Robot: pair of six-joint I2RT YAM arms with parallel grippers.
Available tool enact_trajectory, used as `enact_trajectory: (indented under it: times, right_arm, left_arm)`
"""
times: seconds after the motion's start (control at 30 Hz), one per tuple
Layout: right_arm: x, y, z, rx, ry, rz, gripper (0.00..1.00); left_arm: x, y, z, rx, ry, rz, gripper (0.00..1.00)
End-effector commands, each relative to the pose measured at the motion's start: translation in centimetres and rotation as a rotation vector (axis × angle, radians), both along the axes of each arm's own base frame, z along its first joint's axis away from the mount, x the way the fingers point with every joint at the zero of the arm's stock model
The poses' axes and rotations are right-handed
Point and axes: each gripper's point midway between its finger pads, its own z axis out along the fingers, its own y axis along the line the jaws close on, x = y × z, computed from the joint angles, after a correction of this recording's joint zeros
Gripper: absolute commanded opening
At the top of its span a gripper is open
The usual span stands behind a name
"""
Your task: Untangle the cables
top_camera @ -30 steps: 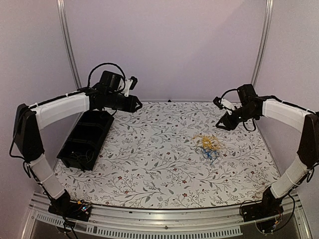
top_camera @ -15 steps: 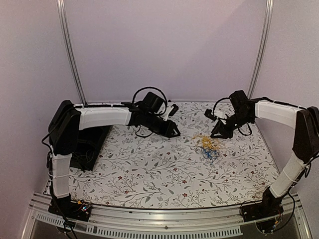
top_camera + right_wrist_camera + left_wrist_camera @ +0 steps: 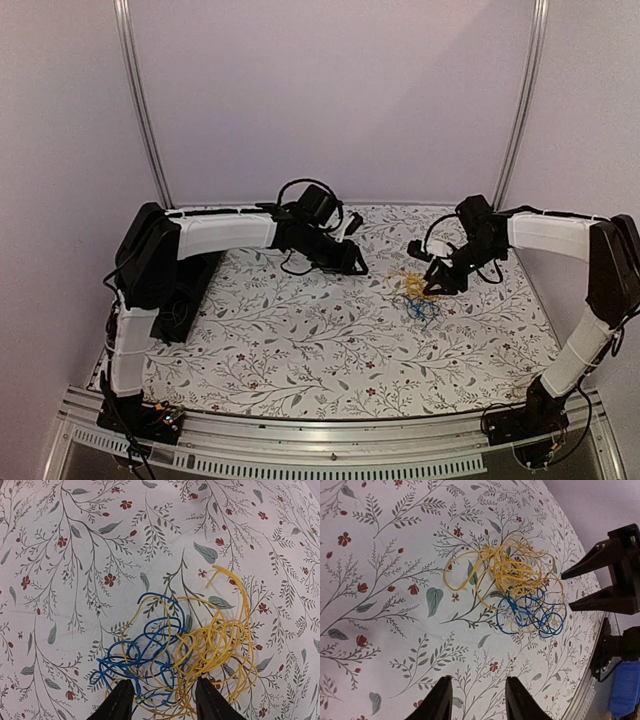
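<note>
Parts of the blue and yellow cables (image 3: 167, 692) are between my right gripper's fingers. Next, my right gripper grabs a blue cable loop (image 3: 144, 658) by itself and moves it to my left gripper.
The cables (image 3: 418, 295) lie in one small tangle on the flowered table right of centre, with yellow loops (image 3: 512, 570) knotted into blue loops (image 3: 532, 615). My right gripper (image 3: 436, 284) hangs just over the tangle, tilted down. In the right wrist view it (image 3: 162, 692) stands open, with blue (image 3: 145, 660) and yellow (image 3: 215, 645) strands lying between its black fingertips. My left gripper (image 3: 360, 268) hovers left of the tangle, apart from it. It (image 3: 477, 692) is open over bare cloth with nothing between its fingers. The right fingers (image 3: 585, 567) show beyond the cables.
A black bin (image 3: 185, 290) stands at the table's left edge, partly behind the left arm. Pale walls with metal posts (image 3: 515, 110) close the back and sides. A metal rail (image 3: 320, 440) runs along the near edge.
The left arm swung from above the bin at the far left to the table's middle. The right gripper came down and leftward onto the cable tangle.
</note>
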Motion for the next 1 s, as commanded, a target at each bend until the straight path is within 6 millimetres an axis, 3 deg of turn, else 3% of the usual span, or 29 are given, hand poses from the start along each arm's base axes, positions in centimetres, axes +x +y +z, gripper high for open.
enact_trajectory:
  times: [0.0, 0.43, 0.63, 0.77, 0.97]
  right_arm:
    - [-1.0, 0.2, -1.3, -0.076, -0.084, 0.082, 0.51]
    - [-0.4, 2.5, -1.9, -0.111, -0.145, 0.126, 0.52]
    - [-0.9, 3.7, -2.2, -0.094, -0.134, 0.174, 0.45]
    - [-1.3, 4.5, -1.9, -0.077, -0.135, 0.225, 0.34]
    - [-1.2, 5.0, -1.4, -0.062, -0.124, 0.247, 0.04]
  left_arm:
    - [-0.8, 0.4, -1.3, 0.043, 0.061, 0.012, 0.4]
    - [-1.5, 1.3, -1.0, 0.045, 0.064, 0.023, 0.4]
    - [-1.2, 1.2, -0.6, 0.043, 0.044, 0.021, 0.4]
    - [-1.0, 1.1, -0.7, 0.042, 0.041, 0.021, 0.4]
    - [0.0, 0.6, 0.4, 0.023, -0.01, 0.031, 0.4]
